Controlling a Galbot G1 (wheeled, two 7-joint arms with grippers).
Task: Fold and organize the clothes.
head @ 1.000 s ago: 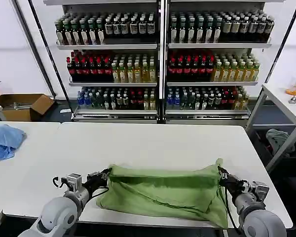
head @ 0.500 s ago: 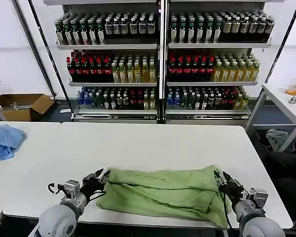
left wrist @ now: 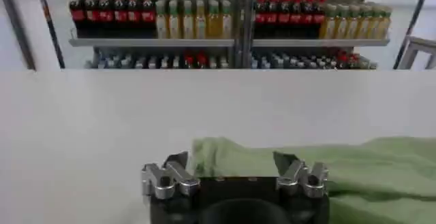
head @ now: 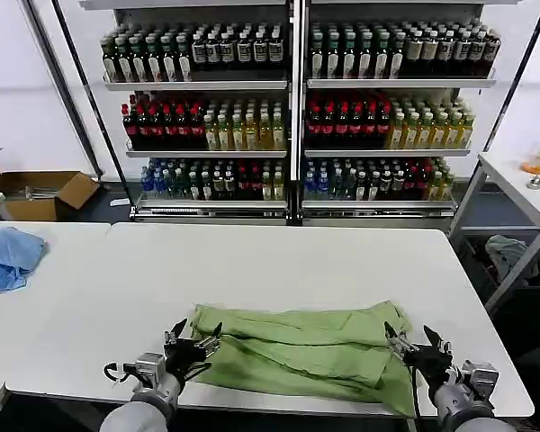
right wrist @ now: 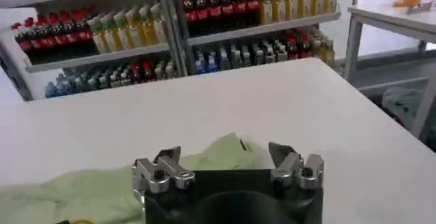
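Note:
The light green shirt (head: 299,356) will show a red print and buttons on its underside when I turn it over, because only plain cloth (head: 292,327) is showing on top.
The light green shirt (head: 297,353) lies folded in a long, rumpled band on the white table (head: 279,261), close to its near edge. My left gripper (head: 194,337) stands open at the shirt's left end, with nothing between its fingers. At the shirt's right end my right gripper (head: 405,337) is open too and holds nothing. In the left wrist view the shirt (left wrist: 368,174) lies just beyond the open left gripper (left wrist: 231,160). The right wrist view has a peak of the shirt (right wrist: 219,156) rising between the spread fingers of the right gripper (right wrist: 223,152). The printed graphic is hidden.
A light blue cloth (head: 9,256) lies on the neighbouring table at the far left. Behind it is a cardboard box (head: 45,191). Shelves of bottles (head: 297,117) line the back. Another table (head: 531,193) and a grey-green garment (head: 513,252) are at the right.
Both grippers have let go of the shirt's ends, opened, and drawn back toward the near edge. The shirt has dropped from a raised, stretched band to lying flat.

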